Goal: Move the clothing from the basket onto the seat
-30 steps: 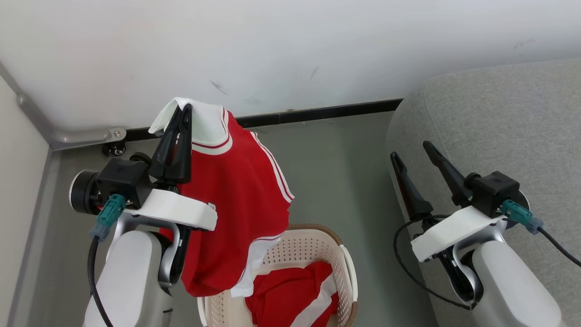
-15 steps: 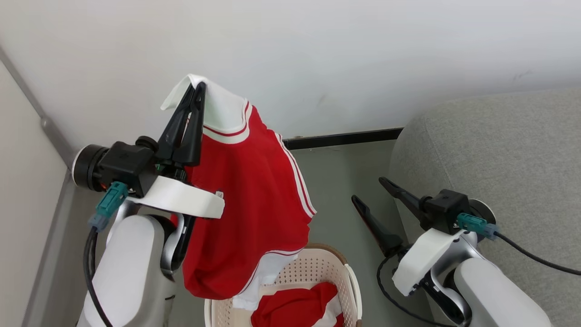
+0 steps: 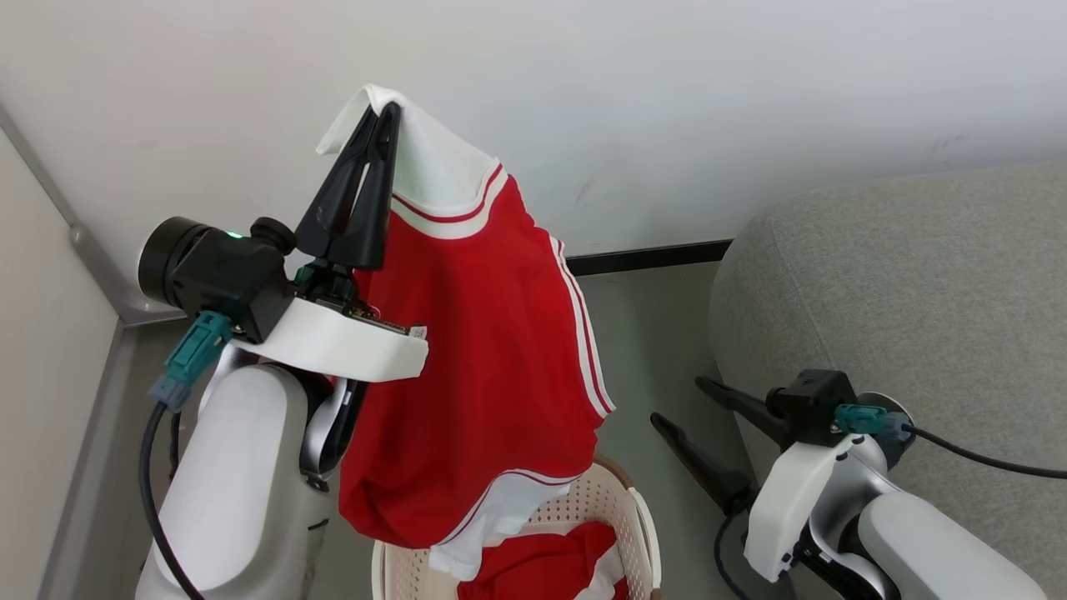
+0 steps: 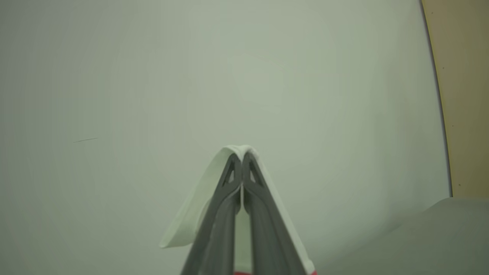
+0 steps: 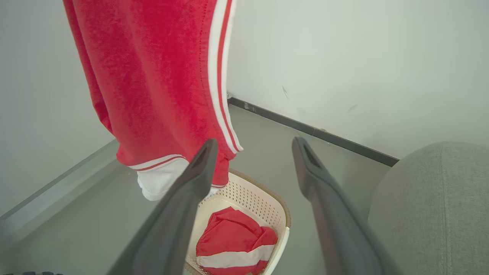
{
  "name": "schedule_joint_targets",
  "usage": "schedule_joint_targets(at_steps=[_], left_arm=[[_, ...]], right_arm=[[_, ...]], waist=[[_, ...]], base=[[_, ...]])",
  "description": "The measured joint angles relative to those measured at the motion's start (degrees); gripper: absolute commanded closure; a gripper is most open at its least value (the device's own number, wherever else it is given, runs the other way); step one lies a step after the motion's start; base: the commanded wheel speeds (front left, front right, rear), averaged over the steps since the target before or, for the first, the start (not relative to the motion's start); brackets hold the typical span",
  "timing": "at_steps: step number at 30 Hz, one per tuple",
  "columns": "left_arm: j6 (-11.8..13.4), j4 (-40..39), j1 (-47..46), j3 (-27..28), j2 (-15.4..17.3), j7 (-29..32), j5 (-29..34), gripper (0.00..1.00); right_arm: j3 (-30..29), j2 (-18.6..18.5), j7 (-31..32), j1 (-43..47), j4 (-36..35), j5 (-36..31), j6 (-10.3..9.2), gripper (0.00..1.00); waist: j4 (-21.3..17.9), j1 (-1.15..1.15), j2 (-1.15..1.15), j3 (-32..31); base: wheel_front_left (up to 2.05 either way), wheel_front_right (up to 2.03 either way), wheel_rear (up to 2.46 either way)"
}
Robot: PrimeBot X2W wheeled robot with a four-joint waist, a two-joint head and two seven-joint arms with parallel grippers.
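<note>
The red velour garment (image 3: 475,340) will crumple into a heap when I lower it onto the seat, because it hangs limp and its loose lower edge (image 3: 455,530) sags.
A red velour garment (image 3: 475,358) with white panels and stripe trim hangs in the air by its white edge. My left gripper (image 3: 383,108) is shut on that edge, fingers pointing up near the wall. In the left wrist view the white fabric (image 4: 195,214) folds over the closed left gripper (image 4: 242,154). The hem dangles just above the cream basket (image 3: 638,508), where a second red garment (image 3: 542,567) lies bunched. My right gripper (image 3: 677,400) stands open and empty between the basket and the grey seat (image 3: 900,292). In the right wrist view the right gripper (image 5: 255,142) faces the hanging garment (image 5: 160,76), the basket (image 5: 263,198) and the bunched garment (image 5: 233,236).
A white wall with a dark baseboard (image 3: 642,257) runs behind the basket, over a grey floor (image 3: 658,333). A second wall with a metal rail (image 3: 92,250) closes the left side. The seat's rounded corner (image 5: 431,198) is close to the right of the basket.
My left gripper has lifted the red garment higher, so its hem has risen from the basket. My right gripper has dropped and swung left toward the basket. The head camera has tilted.
</note>
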Motion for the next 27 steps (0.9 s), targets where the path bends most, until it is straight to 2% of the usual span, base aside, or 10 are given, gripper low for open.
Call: schedule_joint_targets(at_steps=[8, 27], left_arm=[[-0.5, -0.8, -0.4, -2.2, -0.1, 0.0, 0.0, 1.0], [-1.0, -3.5, -0.4, -8.4, -0.3, 0.0, -1.3, 1.0]], right_arm=[[5.5, -2.8, 3.0, -3.3, -3.4, 5.5, 0.0, 0.0], [14.6, -8.6, 7.3, -10.8, -5.1, 15.3, 0.0, 0.0]], waist=[[0.2, 0.0, 0.0, 0.3], [2.9, 0.0, 0.0, 0.4]], base=[[0.0, 0.0, 0.0], [0.0, 0.0, 0.0]])
